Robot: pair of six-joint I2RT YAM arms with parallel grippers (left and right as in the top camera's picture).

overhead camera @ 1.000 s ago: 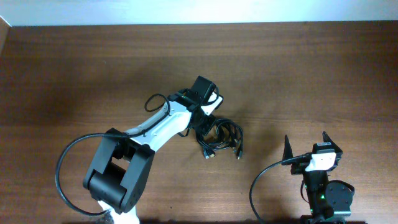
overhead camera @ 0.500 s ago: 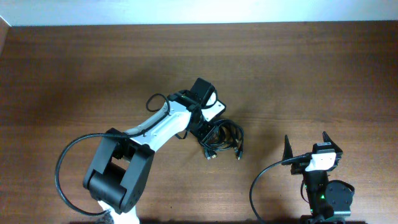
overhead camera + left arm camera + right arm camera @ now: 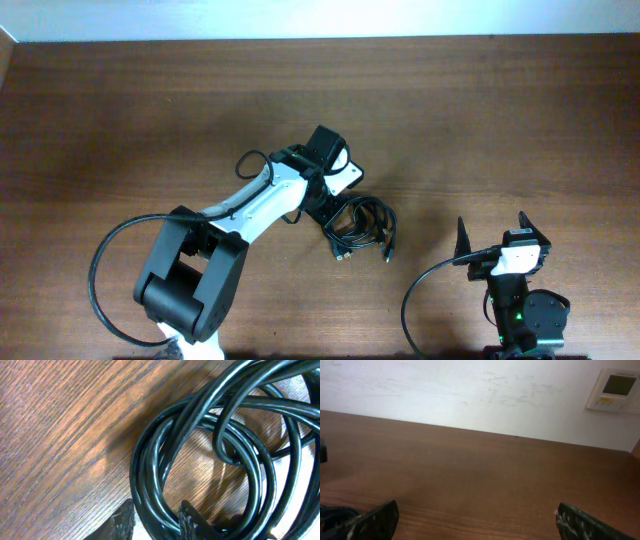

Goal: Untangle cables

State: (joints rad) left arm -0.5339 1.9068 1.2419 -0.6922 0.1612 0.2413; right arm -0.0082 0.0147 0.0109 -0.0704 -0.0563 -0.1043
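Observation:
My left gripper is holding only an edge of the cables, whose loops lie crossed (image 3: 364,215), so next my right gripper grabs the opposite edge (image 3: 390,223) before I untangle them.
The cables (image 3: 365,222) are a tangled bundle of thin black loops on the wooden table, just right of centre. Small metallic plug ends (image 3: 341,252) stick out at the bundle's front. My left gripper (image 3: 325,208) is at the bundle's left edge. In the left wrist view its jaws (image 3: 157,516) are closed around several strands of the coil (image 3: 142,467). My right gripper (image 3: 492,228) is open and empty at the front right, apart from the cables. Its fingers (image 3: 480,520) show only bare table between them.
The right arm's thick black wire (image 3: 412,300) loops at the front right. The table's far edge meets a white wall (image 3: 320,18). A wall thermostat (image 3: 615,389) shows in the right wrist view.
The left gripper has turned and shifted a little. The cable bundle and its plug ends have slid slightly right and toward the front. The right arm has not moved.

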